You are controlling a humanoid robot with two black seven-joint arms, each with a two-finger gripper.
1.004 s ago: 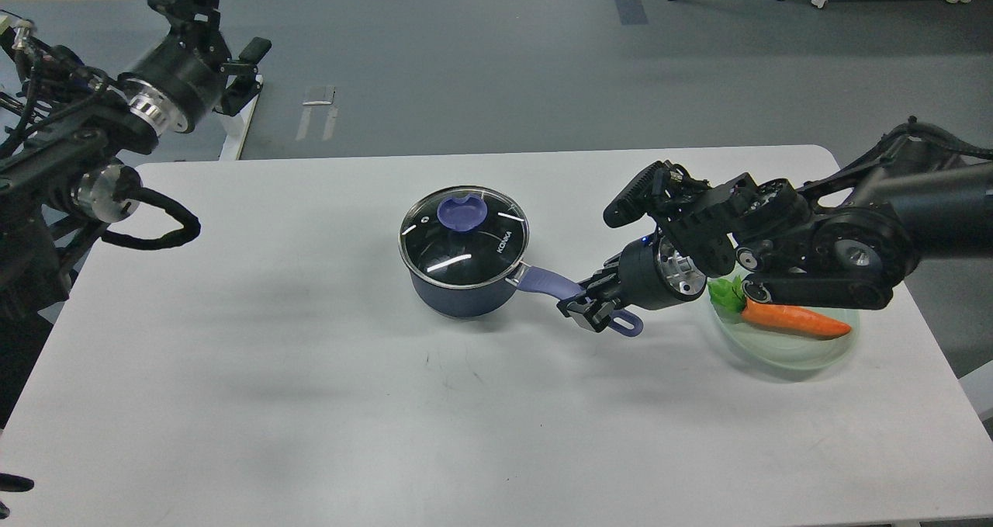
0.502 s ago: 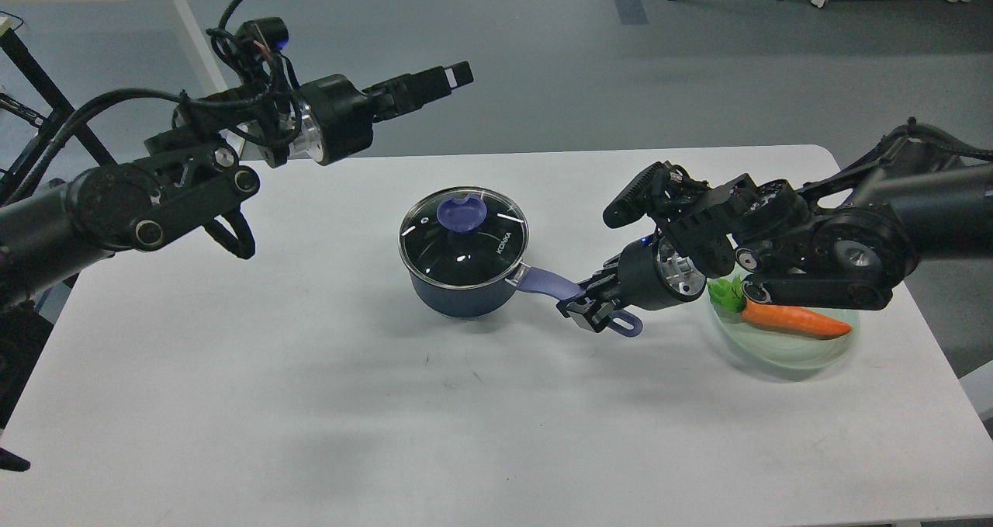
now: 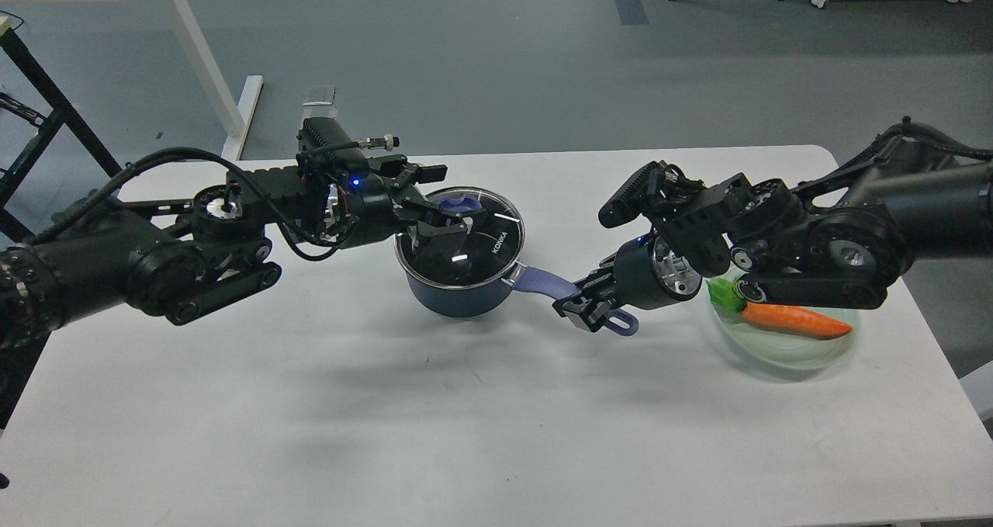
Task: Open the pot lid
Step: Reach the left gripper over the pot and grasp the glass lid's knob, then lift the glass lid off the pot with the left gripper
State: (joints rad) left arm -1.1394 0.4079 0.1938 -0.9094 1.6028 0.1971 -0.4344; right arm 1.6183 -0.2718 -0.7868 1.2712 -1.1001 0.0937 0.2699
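The glass lid [image 3: 474, 257] shows only plain darkness through it, so the robot should expect the dark blue pot [image 3: 456, 298] to be empty when it lifts the lid.
A dark blue pot [image 3: 464, 292] with a glass lid [image 3: 487, 241] and a purple knob [image 3: 459, 202] stands mid-table. My left gripper [image 3: 439, 203] hovers over the lid's left side, open, with one finger behind the knob and one in front of it. I cannot tell whether it touches the knob. My right gripper [image 3: 587, 307] is shut on the pot's purple handle [image 3: 543, 282], near its far end.
A pale green bowl [image 3: 783, 348] holding a carrot [image 3: 793, 320] with green leaves sits at the right, under my right arm. The white table [image 3: 388, 418] spreads in front. A table leg and floor lie behind.
My left arm has swung down from high at the left to the pot, bringing its gripper over the lid knob. The right gripper and pot have barely moved.
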